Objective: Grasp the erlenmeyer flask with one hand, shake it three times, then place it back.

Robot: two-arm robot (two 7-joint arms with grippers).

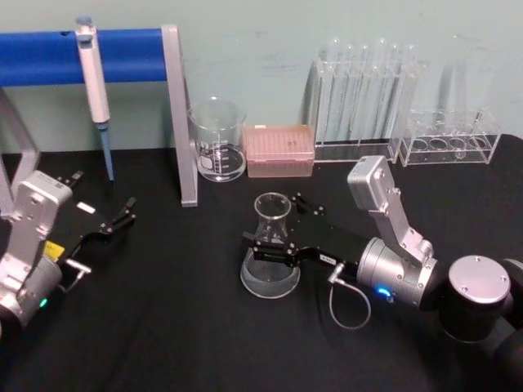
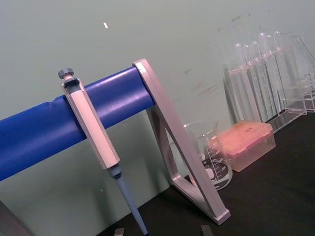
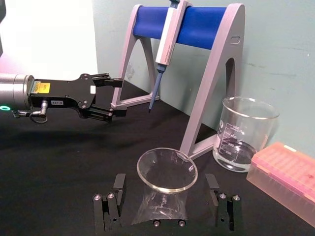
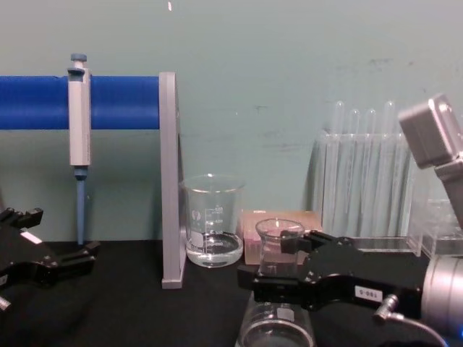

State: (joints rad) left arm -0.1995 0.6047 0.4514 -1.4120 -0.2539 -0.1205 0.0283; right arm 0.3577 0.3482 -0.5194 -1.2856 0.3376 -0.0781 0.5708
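My gripper will find clear liquid pooled in the wide base of the erlenmeyer flask (image 4: 278,312) when it lifts the flask, because a pale ring (image 4: 277,322) shows low inside it.
The erlenmeyer flask (image 1: 270,255), clear glass with a wide base and flared rim, stands upright on the black table (image 1: 163,327) near the middle. My right gripper (image 1: 270,218) reaches in from the right at neck height and is open. One finger sits on each side of the neck, with a gap on both sides in the right wrist view, where the flask (image 3: 166,172) stands between the fingers (image 3: 118,181). The chest view shows the right gripper (image 4: 271,259) around the flask (image 4: 276,249). My left gripper (image 1: 122,217) rests open at the table's left, far from the flask.
A glass beaker (image 1: 218,140) with some liquid and a pink tip box (image 1: 280,151) stand behind the flask. Test tube racks (image 1: 364,102) line the back right. A grey stand with a blue bar (image 1: 178,114) holds a pipette (image 1: 94,82) at the back left.
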